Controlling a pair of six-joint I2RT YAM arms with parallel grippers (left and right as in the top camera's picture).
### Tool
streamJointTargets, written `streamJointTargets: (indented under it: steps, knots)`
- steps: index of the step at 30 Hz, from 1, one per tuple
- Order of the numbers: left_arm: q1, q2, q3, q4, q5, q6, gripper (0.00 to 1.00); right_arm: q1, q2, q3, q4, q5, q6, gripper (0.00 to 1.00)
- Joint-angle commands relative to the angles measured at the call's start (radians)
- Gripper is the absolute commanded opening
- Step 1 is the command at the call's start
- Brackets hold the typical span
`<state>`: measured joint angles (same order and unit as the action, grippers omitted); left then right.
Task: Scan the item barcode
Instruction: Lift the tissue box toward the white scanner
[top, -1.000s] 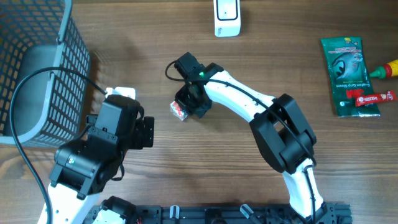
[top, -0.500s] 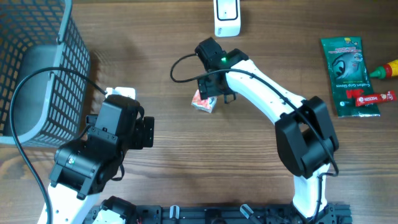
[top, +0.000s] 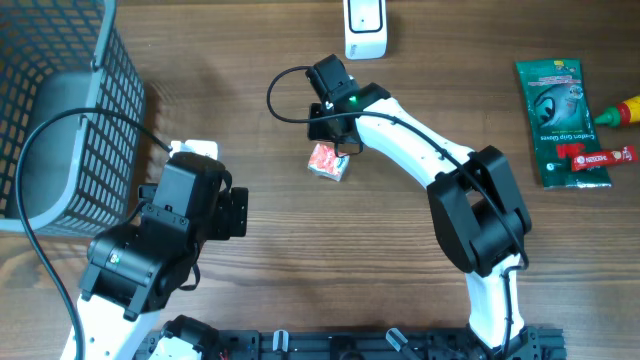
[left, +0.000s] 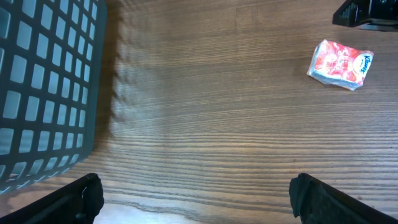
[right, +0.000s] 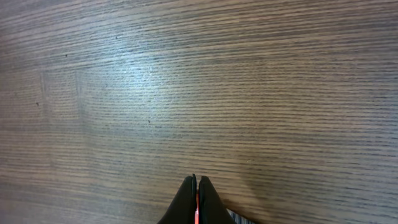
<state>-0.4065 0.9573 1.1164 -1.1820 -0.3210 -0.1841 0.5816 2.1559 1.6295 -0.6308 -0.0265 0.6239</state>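
My right gripper should come back, turn, open its fingers and grab the tissue pack from its side (top: 345, 168), because the gripper's closed fingers are past the tissue pack's far edge (top: 326, 146).
The item, a small red and white tissue pack (top: 327, 161), lies flat on the wooden table, also at the upper right in the left wrist view (left: 341, 64). My right gripper (top: 342, 145) hangs just above its far edge, shut, apart from the pack. In the right wrist view the gripper (right: 196, 179) has its fingers pressed together, with a thin red sliver showing through the gap. A white scanner (top: 365, 28) stands at the table's far edge. My left gripper (top: 235, 212) sits to the left, wide open (left: 198, 190) over bare wood. The striped edge of a barcode shows beside the fingertips in the right wrist view.
A dark wire basket (top: 60, 110) fills the far left and shows in the left wrist view (left: 43, 81). At the right lie a green packet (top: 558, 120), a red bar (top: 595, 157) and a red and yellow bottle (top: 620, 112).
The right gripper carried the pack up and to the right, let it go on the table, drew back slightly and shut. The left arm has not moved.
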Motion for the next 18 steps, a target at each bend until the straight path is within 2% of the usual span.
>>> streamJointTargets:
  steps: [1,12,16,18]
  knots:
    - [-0.001,-0.002,0.000,0.003,-0.010,0.012,1.00,0.006,0.022,-0.002,-0.010,-0.033,-0.021,0.04]
    - [-0.001,-0.002,0.000,0.003,-0.010,0.012,1.00,0.008,0.079,-0.002,-0.024,-0.167,-0.031,0.04]
    - [-0.001,-0.002,0.000,0.003,-0.010,0.012,1.00,0.007,0.079,-0.002,-0.014,-0.368,-0.150,0.04]
    - [-0.001,-0.002,0.000,0.003,-0.010,0.012,1.00,0.007,0.079,-0.001,-0.051,-0.489,-0.269,0.04]
